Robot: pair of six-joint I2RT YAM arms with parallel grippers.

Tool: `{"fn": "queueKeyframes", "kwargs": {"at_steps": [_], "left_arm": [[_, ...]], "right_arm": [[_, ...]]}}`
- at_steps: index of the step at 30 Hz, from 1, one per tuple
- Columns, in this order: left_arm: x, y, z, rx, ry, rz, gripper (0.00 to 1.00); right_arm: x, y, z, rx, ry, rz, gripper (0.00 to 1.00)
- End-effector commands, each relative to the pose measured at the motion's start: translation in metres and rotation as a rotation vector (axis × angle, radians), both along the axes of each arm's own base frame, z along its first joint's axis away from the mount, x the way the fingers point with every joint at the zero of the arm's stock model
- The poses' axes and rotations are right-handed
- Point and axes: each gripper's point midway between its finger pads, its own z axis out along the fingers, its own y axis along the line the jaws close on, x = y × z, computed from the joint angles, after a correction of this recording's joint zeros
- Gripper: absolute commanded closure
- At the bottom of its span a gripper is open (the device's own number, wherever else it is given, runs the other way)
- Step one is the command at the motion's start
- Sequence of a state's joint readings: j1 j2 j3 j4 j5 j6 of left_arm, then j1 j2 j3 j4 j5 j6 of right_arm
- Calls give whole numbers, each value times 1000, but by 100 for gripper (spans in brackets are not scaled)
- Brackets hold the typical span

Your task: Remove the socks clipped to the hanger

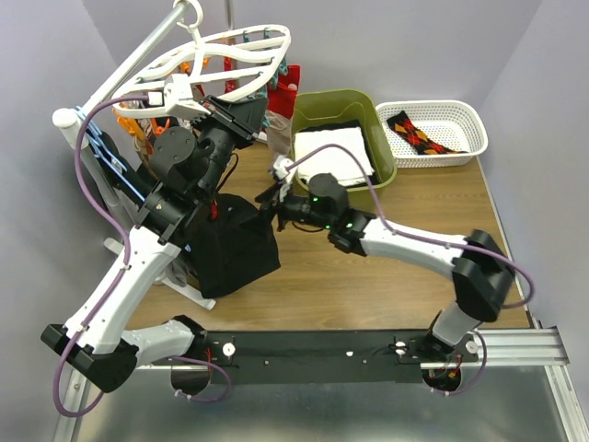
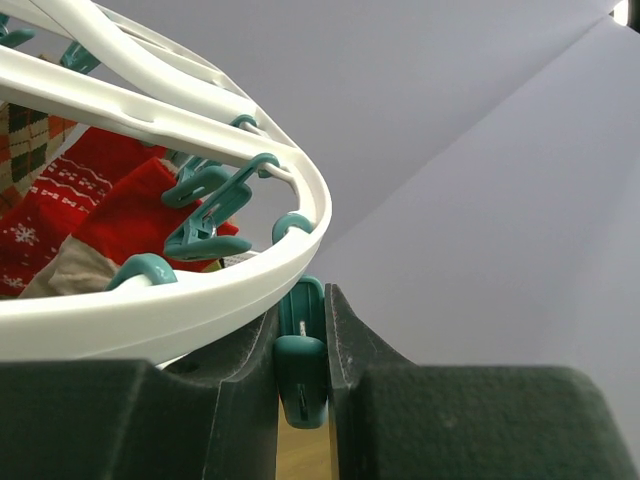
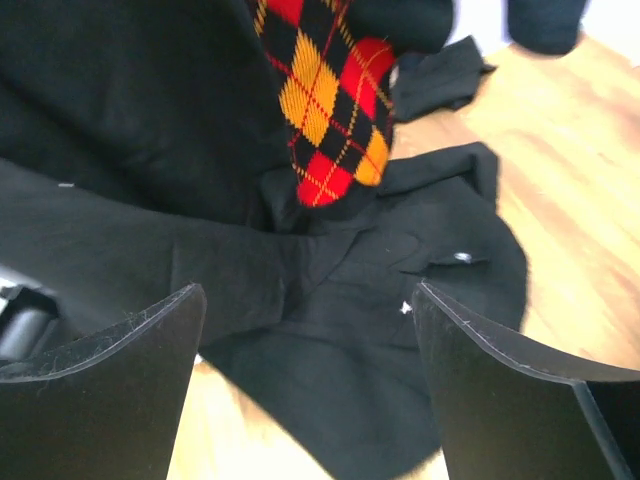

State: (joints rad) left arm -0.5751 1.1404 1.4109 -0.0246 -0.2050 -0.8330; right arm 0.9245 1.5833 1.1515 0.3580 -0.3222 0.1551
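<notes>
My right gripper will pull the hanging argyle sock [image 3: 336, 115], and the sock will slide free only after my left gripper [image 1: 243, 118] leaves the teal clip and squeezes the white clip that holds the sock.
The white oval hanger [image 1: 244, 55] hangs at the back left, with red and beige socks [image 2: 95, 215] clipped under its rim [image 2: 150, 310]. My left gripper [image 2: 302, 370] is raised at the hanger's edge and is shut on a teal clip [image 2: 300, 375] below the rim. A black and orange argyle sock [image 3: 330, 110] hangs ahead of my right gripper [image 3: 310, 340], which is open and empty just right of the black garment [image 3: 380, 330]. Another argyle sock [image 1: 419, 135] lies in the white mesh basket [image 1: 469, 120].
A green bin [image 1: 317, 106] holding folded white cloth [image 1: 336, 152] stands behind the right arm. The large black garment [image 1: 235, 244] lies on the wooden table [image 1: 386, 285] beside the left arm. The hanger's stand [image 1: 101, 92] is at the far left.
</notes>
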Motion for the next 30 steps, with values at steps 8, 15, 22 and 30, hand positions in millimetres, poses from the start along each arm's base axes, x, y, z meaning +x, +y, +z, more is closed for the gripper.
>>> {"fn": "queueKeyframes", "kwargs": {"at_steps": [8, 15, 22, 30], "left_arm": [[-24, -26, -10, 30, 39, -165, 100], [-26, -23, -13, 19, 51, -159, 100], [-34, -8, -13, 58, 37, -117, 99], [-44, 6, -39, 176, 68, -83, 58]], "right_arm": [[13, 83, 4, 103, -193, 24, 8], [44, 110, 3, 108, -192, -66, 11], [33, 122, 2, 130, -174, -9, 68], [21, 108, -14, 75, -111, 1, 99]]}}
